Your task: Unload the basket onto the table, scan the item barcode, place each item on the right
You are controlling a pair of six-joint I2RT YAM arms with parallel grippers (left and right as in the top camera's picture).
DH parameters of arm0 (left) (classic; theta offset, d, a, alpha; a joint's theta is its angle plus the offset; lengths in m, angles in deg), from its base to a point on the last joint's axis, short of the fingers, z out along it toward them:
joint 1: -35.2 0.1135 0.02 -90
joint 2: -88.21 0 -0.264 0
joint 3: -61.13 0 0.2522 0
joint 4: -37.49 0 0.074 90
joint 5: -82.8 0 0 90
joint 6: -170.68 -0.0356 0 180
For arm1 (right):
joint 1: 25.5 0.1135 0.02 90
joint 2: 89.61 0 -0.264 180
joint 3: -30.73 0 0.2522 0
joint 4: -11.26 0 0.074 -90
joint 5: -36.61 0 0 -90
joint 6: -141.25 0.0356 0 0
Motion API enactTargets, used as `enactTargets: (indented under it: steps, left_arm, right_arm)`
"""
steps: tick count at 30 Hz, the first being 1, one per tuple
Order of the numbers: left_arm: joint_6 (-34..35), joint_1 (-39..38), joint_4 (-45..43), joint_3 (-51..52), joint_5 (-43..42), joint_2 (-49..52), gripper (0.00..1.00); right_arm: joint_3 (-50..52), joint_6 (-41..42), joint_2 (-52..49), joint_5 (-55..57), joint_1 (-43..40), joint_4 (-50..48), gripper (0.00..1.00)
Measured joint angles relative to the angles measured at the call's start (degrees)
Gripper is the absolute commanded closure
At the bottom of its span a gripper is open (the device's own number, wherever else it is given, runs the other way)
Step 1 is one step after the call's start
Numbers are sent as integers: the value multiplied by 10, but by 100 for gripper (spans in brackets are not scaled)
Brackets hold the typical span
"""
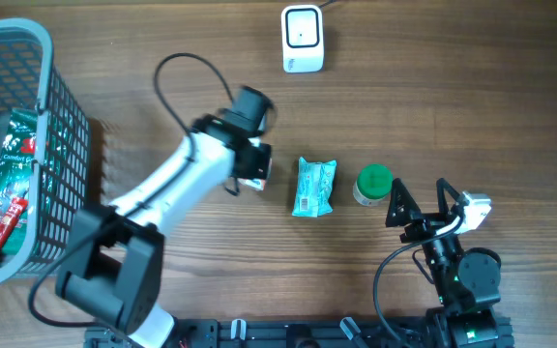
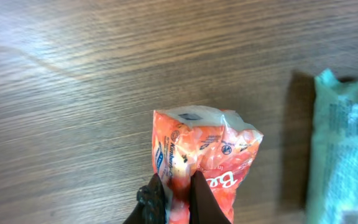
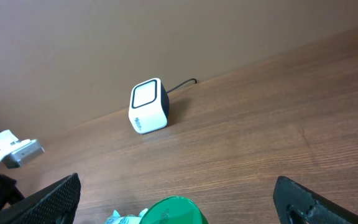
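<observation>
I should keep lowering the orange-red packet (image 2: 215,149) with my left gripper, because it hangs low over open wood (image 1: 281,176) beside the teal packet. I should let go once it rests there.
In the left wrist view an orange-red snack packet (image 2: 207,146) is pinched at its near edge by my left gripper (image 2: 176,182), whose jaws are shut on it just above the wood. From overhead that gripper (image 1: 255,166) is left of centre, and only a pale corner of the packet (image 1: 256,181) shows beneath it. The white barcode scanner (image 1: 303,39) stands at the table's far edge, its window (image 3: 146,95) facing the right wrist camera. My right gripper (image 1: 420,193) stands open and empty near the front right, its fingers wide apart.
A teal packet (image 1: 314,187) lies flat just right of the left gripper and shows again (image 2: 347,143) at the frame's edge. A green-lidded tub (image 1: 373,184) stands in front of the right gripper. A grey wire basket (image 1: 66,145) at the left holds more packets.
</observation>
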Motion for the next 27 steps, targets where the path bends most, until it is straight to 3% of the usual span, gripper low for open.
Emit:
enactTargets:
  steps: [4,13,27]
  left_arm:
    - [64,-94,-6,0,154,6,96]
    - [110,-215,-34,0,346,73,96]
    - [121,-234,-46,0,386,96,70]
  right_arm:
    - [0,0,0,0,0,0,0]
    - [0,0,0,0,0,0,0]
    - [0,0,0,0,0,0,0]
